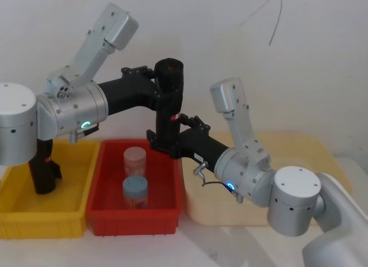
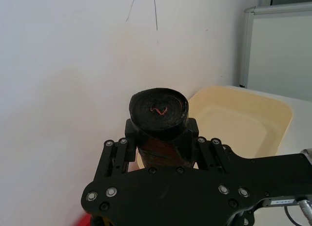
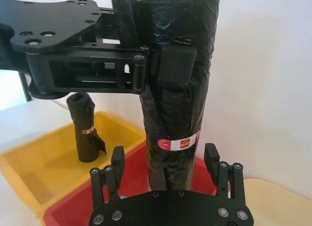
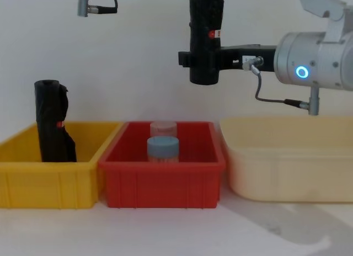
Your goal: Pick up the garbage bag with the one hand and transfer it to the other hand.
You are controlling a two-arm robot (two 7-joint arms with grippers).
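Observation:
My gripper will carry the garbage bag (image 4: 206, 16) by its lower end, and the bag will stay rolled up because the sticker (image 4: 214, 33) holds the film around a straight roll, but it will tip over between the fingers because most of the roll is above them.
The garbage bag (image 1: 168, 94), a tight black roll with a red-and-white sticker (image 3: 181, 144), hangs upright above the red bin (image 1: 132, 216). My left gripper (image 1: 160, 87), on the arm with the green ring, is shut on the roll's upper part; one of its pads (image 3: 176, 65) presses the film. In the left wrist view the roll's top end (image 2: 158, 110) sits between the jaws. My right gripper (image 3: 165, 161), on the arm with the blue ring, is open and straddles the roll's lower part, with a gap on each side. In the chest view it sits at the roll's bottom (image 4: 203, 60).
A second black roll with a loose flap (image 4: 52, 123) stands in the yellow bin (image 4: 33, 184) at the left. Two lidded jars (image 1: 135, 159) (image 1: 135, 191) stand in the red bin. A cream tub (image 4: 287, 168) is at the right. A white wall rises behind.

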